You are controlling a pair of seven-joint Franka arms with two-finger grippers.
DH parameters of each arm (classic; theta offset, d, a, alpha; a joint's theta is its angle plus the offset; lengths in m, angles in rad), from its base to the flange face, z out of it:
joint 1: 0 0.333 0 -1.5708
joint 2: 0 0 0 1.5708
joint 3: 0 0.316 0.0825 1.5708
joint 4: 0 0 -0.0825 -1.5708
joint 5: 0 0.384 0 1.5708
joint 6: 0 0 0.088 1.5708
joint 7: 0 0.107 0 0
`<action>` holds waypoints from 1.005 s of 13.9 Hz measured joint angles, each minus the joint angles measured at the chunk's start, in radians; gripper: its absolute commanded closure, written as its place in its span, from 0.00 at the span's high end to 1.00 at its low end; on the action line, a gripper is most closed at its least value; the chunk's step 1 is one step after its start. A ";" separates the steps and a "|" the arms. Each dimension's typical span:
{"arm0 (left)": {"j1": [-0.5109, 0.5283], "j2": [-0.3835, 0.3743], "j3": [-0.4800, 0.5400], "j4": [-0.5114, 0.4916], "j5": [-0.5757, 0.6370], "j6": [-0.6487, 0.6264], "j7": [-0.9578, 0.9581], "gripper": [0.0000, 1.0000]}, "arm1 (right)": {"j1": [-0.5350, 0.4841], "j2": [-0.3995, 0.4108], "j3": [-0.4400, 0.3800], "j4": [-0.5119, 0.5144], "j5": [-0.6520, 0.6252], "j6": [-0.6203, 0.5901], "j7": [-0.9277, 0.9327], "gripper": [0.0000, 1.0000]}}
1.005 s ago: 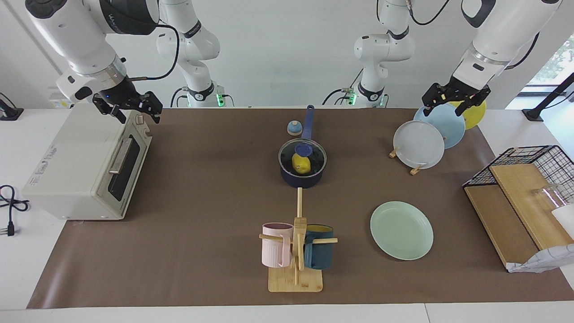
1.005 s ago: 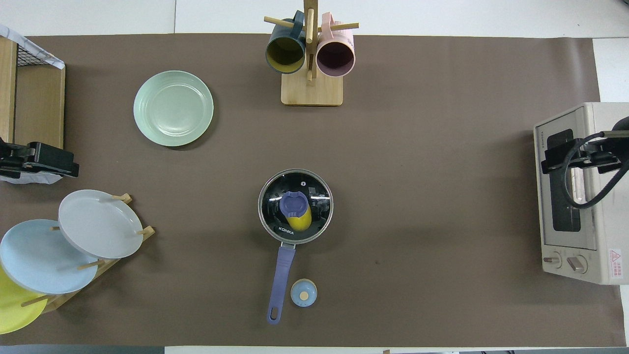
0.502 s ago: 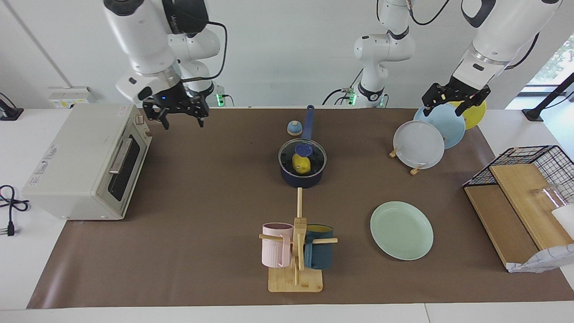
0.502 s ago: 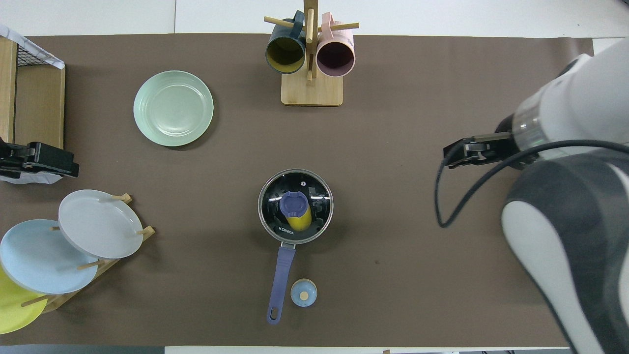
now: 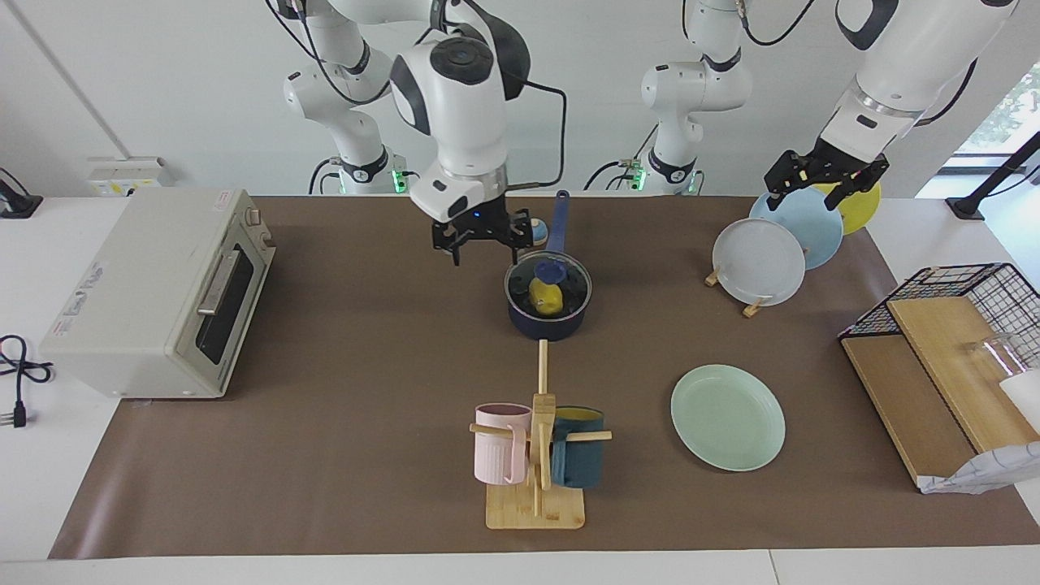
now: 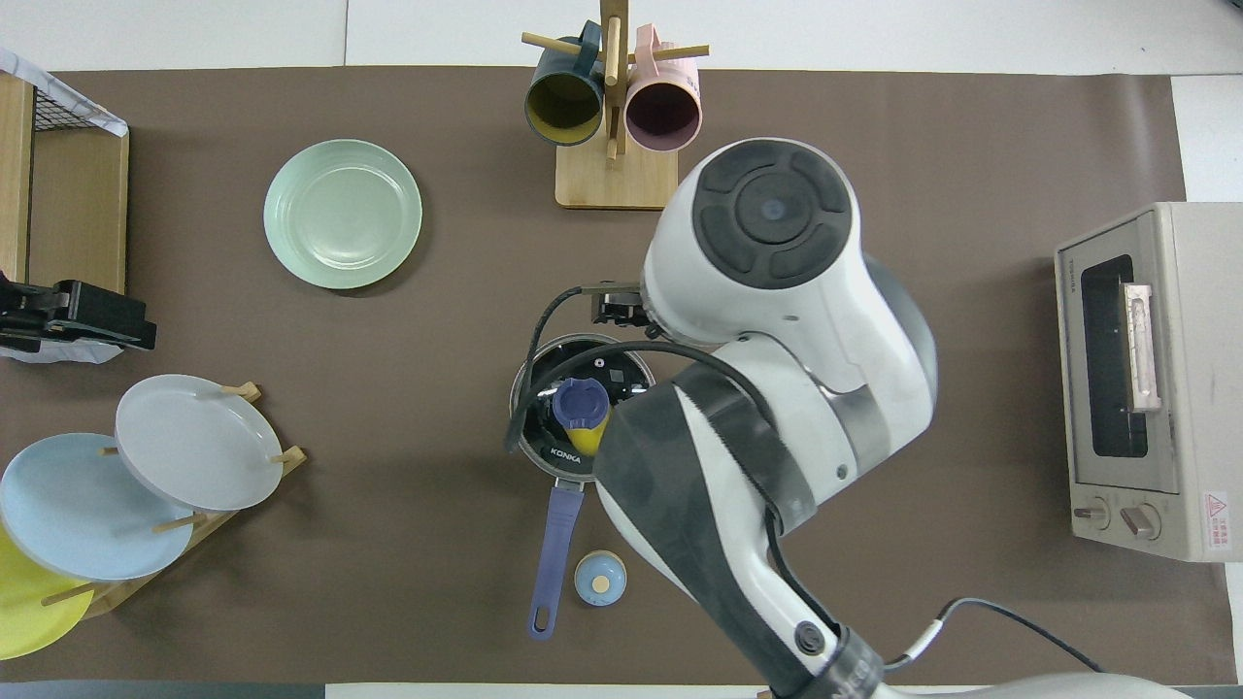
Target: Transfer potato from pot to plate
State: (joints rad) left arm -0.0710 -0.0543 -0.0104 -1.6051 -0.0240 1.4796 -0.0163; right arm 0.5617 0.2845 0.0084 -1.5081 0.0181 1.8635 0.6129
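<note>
The glass lid has a plain round edge point(image 6: 531, 356) all around it, so I expect the lid point(image 6: 560, 452) will come up freely and leave the pot in place when I lift the knob.
The dark blue pot point(image 5: 548, 321) stands mid-table under a glass lid with a blue knob point(image 5: 551, 268), its long handle point(image 6: 554, 553) pointing toward the robots. Through the lid I see the yellow potato point(image 5: 546, 299) point(image 6: 592, 439) inside. The mint-green plate point(image 5: 728, 417) point(image 6: 343, 214) lies farther from the robots, toward the left arm's end. My right gripper point(image 5: 482, 246) hangs open and holds nothing, just beside the pot's rim on the right arm's side. In the overhead view the right arm covers part of the pot point(image 6: 544, 388). My left gripper point(image 5: 804, 193) point(image 6: 58, 316) waits open over the plate rack.
A toaster oven point(image 5: 154, 292) sits at the right arm's end. A mug tree point(image 5: 536, 455) with a pink and a teal mug stands farther out than the pot. The rack point(image 5: 718, 275) holds grey-white, light blue and yellow plates. A small blue knob-shaped thing point(image 6: 600, 578) lies beside the pot handle. A wire basket point(image 5: 967, 292) holds wooden boards.
My right arm has swung from above the toaster oven across the mat to the pot's side, still open. The left arm, pot, potato and plate have not moved.
</note>
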 measured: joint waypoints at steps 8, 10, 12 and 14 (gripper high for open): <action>0.000 0.000 0.000 0.000 0.000 0.000 0.000 1.00 | 0.127 0.135 -0.001 0.014 -0.009 0.089 0.138 1.00; 0.000 0.000 0.000 0.000 0.000 0.000 0.000 1.00 | 0.139 0.139 -0.001 0.013 -0.009 0.089 0.146 1.00; 0.000 0.000 0.000 0.000 0.000 0.000 0.000 1.00 | 0.140 0.139 -0.001 0.006 -0.009 0.089 0.146 1.00; 0.000 0.000 0.000 0.000 0.000 0.000 0.000 1.00 | 0.153 0.139 -0.001 -0.023 -0.009 0.114 0.146 1.00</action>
State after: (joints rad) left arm -0.0710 -0.0543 -0.0104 -1.6051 -0.0240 1.4796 -0.0163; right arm 0.7148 0.4235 0.0076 -1.5315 0.0093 1.9772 0.7593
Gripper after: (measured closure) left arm 0.000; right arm 0.000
